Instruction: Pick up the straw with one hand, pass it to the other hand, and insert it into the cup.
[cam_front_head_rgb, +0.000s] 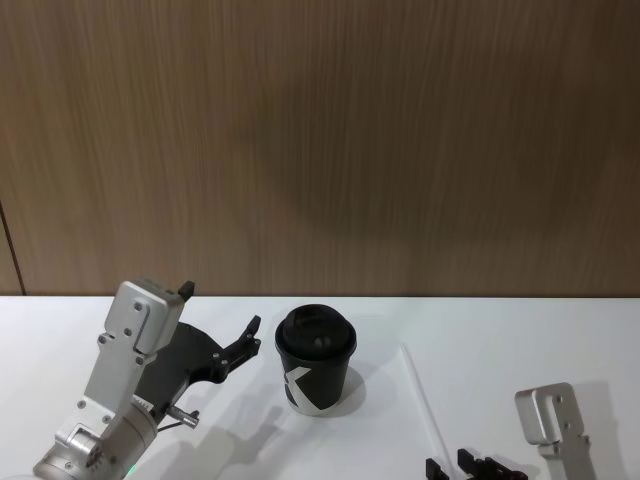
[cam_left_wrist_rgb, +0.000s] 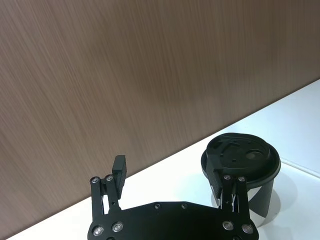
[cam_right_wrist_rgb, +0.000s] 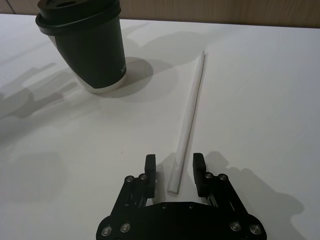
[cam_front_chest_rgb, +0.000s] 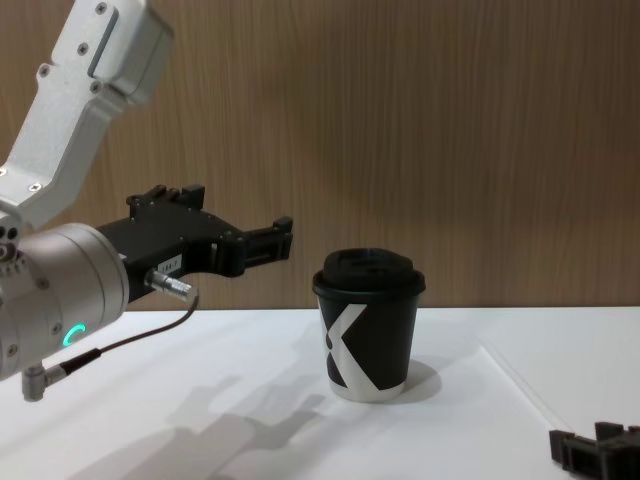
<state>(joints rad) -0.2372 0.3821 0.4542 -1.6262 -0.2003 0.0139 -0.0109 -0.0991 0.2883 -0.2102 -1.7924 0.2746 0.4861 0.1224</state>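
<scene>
The domed lid shows a dark hole. The thin white straw will therefore go deep inside when I let go of it in that hole, with its top sticking out.
The black cup with its domed lid and white K mark stands upright at the table's middle. To its right the thin white straw lies flat on the table. My right gripper sits low at the table, open, with one finger on each side of the straw's near end and not closed on it. It also shows at the head view's lower edge as the right gripper. My left gripper hovers above the table just left of the cup, open and holding nothing.
The white table runs back to a brown wood-grain wall. My left arm's silver cylinder with a green ring light stands at the left. There is bare table in front of the cup and right of the straw.
</scene>
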